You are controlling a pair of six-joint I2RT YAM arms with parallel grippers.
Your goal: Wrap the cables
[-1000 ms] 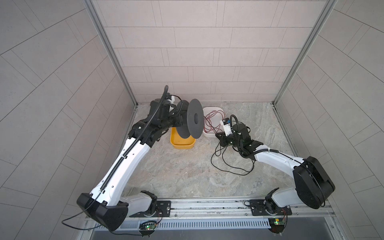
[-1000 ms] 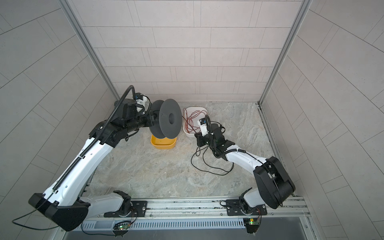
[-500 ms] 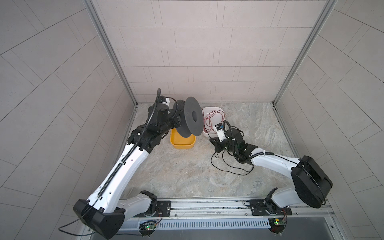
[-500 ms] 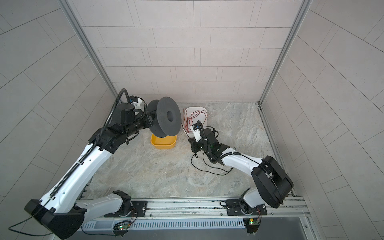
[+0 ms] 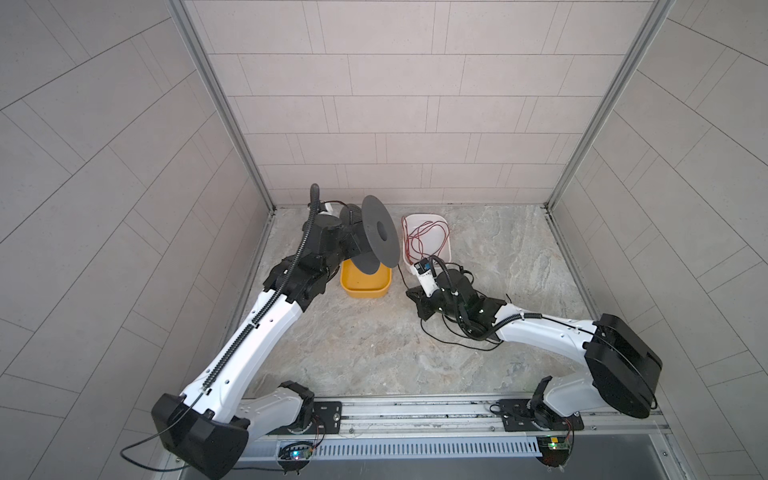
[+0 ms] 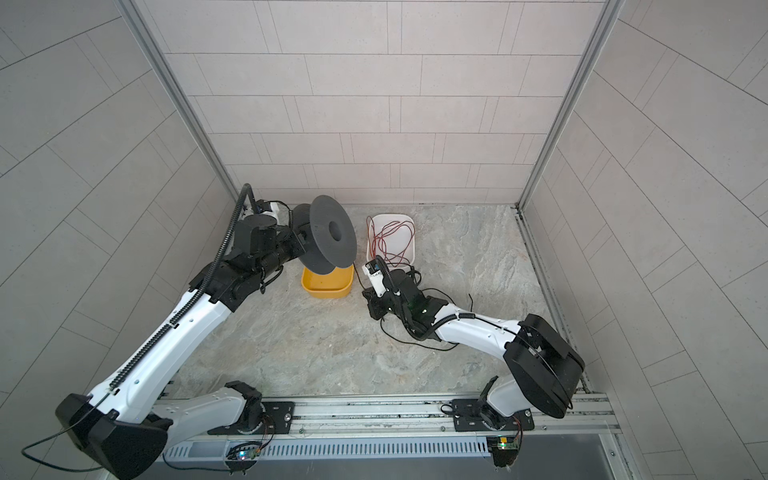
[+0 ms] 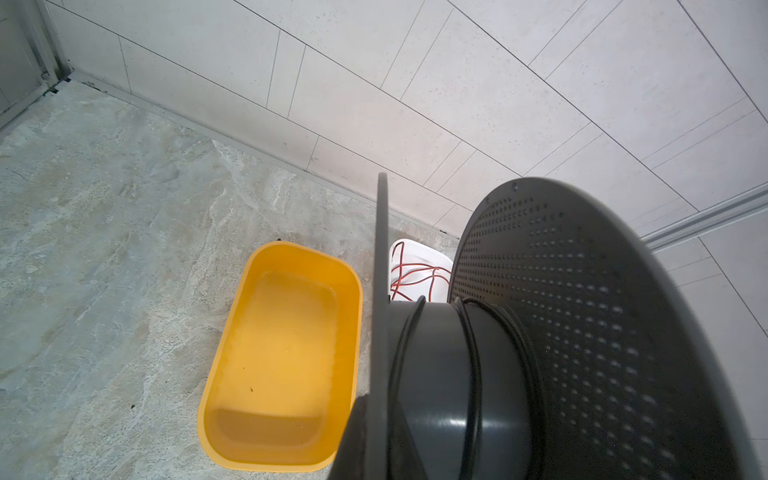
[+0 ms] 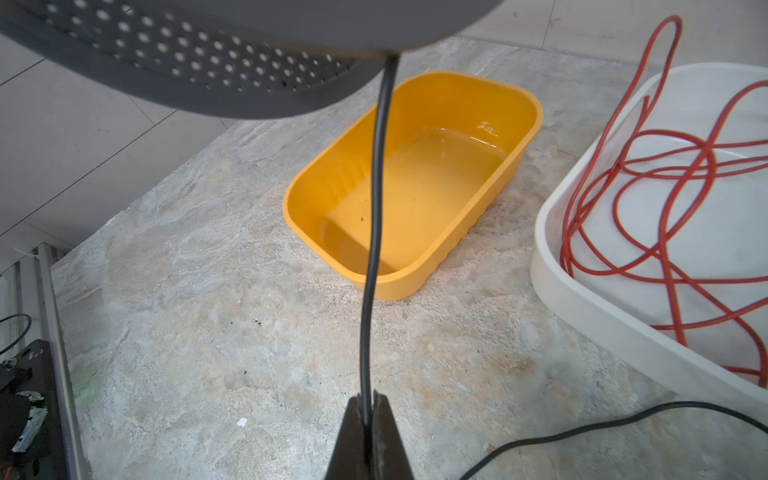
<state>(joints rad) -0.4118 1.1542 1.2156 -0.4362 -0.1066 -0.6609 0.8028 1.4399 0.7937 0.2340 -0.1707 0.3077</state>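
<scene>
My right gripper keeps guiding the black cable [image 8: 376,200], which runs straight from the dark grey spool to my fingers, toward the spool's edge [image 5: 390,264] and lets go there.
My left gripper [image 7: 380,440] is shut on one flange of a dark grey spool [image 5: 380,237] [image 6: 332,239], holding it in the air over the yellow tub. A few turns of the black cable [image 7: 473,374] lie round the spool's hub. From the spool a strand of cable [image 8: 376,208] runs down into my right gripper [image 8: 368,399], which is shut on it low over the floor. In both top views the right gripper [image 5: 412,294] [image 6: 368,296] sits to the right of the tub, in front of the white tray. The rest of the cable [image 5: 457,341] lies in loose loops under the right arm.
A yellow tub [image 5: 365,286] [image 8: 415,187] stands under the spool. Beside it, a white tray [image 5: 428,218] [image 8: 582,307] holds a tangled red wire [image 5: 424,241] [image 8: 665,174]. Tiled walls close off the back and both sides; a rail runs along the front.
My right gripper has moved left and toward the front with the cable, coming down near the yellow tub. The left arm has shifted a little, turning the spool.
</scene>
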